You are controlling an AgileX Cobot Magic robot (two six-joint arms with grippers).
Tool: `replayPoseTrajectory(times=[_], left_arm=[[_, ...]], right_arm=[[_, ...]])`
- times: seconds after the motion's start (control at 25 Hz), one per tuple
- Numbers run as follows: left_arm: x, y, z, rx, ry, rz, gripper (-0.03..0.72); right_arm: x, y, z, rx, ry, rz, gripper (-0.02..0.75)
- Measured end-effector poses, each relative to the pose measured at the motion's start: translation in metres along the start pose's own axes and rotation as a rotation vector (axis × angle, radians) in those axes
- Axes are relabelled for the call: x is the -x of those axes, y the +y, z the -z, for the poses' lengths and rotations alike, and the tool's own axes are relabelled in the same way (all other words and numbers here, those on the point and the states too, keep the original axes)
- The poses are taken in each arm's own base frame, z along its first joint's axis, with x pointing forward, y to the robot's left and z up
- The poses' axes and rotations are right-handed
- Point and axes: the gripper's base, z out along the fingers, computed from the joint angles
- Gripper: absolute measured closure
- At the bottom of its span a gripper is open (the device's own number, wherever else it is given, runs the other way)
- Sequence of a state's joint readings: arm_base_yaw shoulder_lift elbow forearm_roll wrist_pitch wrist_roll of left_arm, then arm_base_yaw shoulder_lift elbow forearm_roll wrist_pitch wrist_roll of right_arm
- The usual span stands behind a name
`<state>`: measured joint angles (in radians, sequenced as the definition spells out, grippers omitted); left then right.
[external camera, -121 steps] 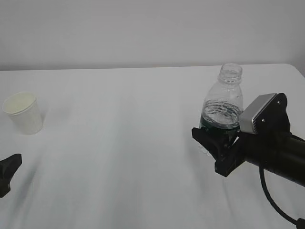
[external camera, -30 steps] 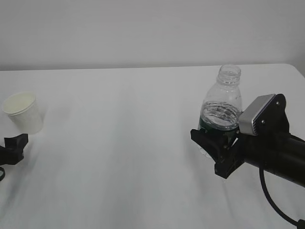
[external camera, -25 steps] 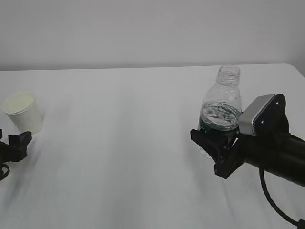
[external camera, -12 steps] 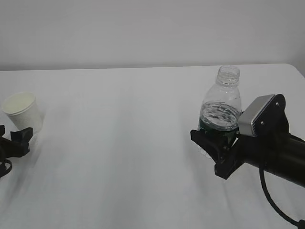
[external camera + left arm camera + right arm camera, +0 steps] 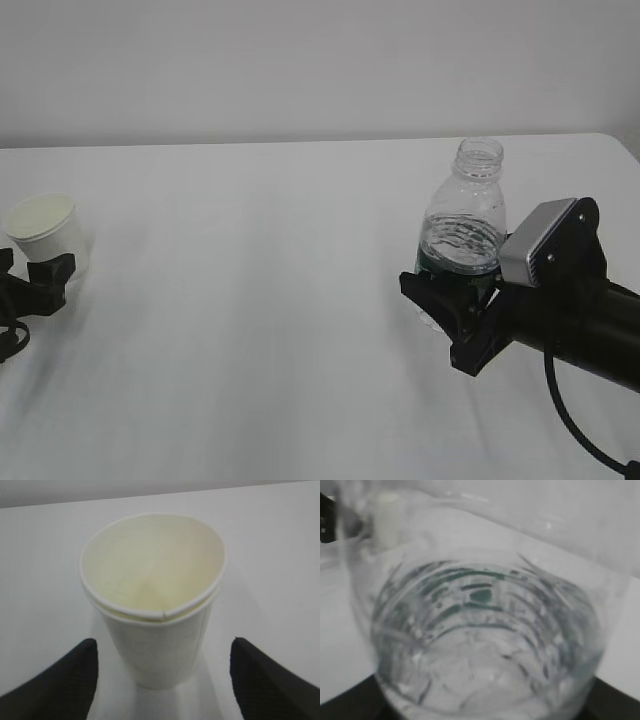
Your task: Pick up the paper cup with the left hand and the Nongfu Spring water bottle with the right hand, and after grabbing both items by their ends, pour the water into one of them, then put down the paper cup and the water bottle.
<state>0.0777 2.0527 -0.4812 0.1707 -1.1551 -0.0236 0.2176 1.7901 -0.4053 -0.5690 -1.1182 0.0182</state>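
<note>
The water (image 5: 462, 243) is well below the bottle's open neck (image 5: 479, 156), so it should flow in a thin stream only after I tip the bottle neck-down.
The white paper cup (image 5: 44, 230) stands upright at the far left of the table. In the left wrist view the paper cup (image 5: 152, 600) fills the middle, and its cream inside is dry. My left gripper (image 5: 33, 266) is open, and its black fingertips (image 5: 75, 675) flank the cup's base without touching it. The clear Nongfu Spring water bottle (image 5: 464, 225) stands upright and capless on the right. My right gripper (image 5: 450, 298) is shut on its lower part, around the green band. The bottle (image 5: 485, 630) fills the right wrist view, with water (image 5: 480, 670) at its bottom.
The white table (image 5: 260, 330) runs back to a pale wall. Its right rear corner (image 5: 620, 140) lies just behind the bottle. A black cable (image 5: 570, 420) hangs under the right arm.
My left gripper has moved up to the cup and now straddles its base, still open. The right gripper and bottle have not moved.
</note>
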Motion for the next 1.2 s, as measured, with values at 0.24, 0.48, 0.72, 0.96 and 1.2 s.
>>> replayPoseTrajectory(times=[0.24,0.48,0.72,0.96,1.2], left_arm=[[-0.003,0.0,-0.003,-0.002,0.006,0.001,0.089],[-0.007,0.0,-0.006,-0.003,0.017,0.003,0.089],[0.001,0.002,-0.014,-0.001,-0.018,-0.002,0.091],[0.003,0.003,-0.016,-0.001,-0.03,-0.004,0.095],[0.009,0.004,-0.022,0.0,-0.055,-0.008,0.097]], right_arm=[[0.0,0.0,0.0,0.0,0.0,0.0,0.274],[0.0,0.0,0.0,0.0,0.0,0.0,0.274],[0.0,0.0,0.0,0.0,0.0,0.0,0.274],[0.0,0.0,0.0,0.004,0.0,0.002,0.274],[0.0,0.001,0.0,0.006,0.0,0.003,0.274]])
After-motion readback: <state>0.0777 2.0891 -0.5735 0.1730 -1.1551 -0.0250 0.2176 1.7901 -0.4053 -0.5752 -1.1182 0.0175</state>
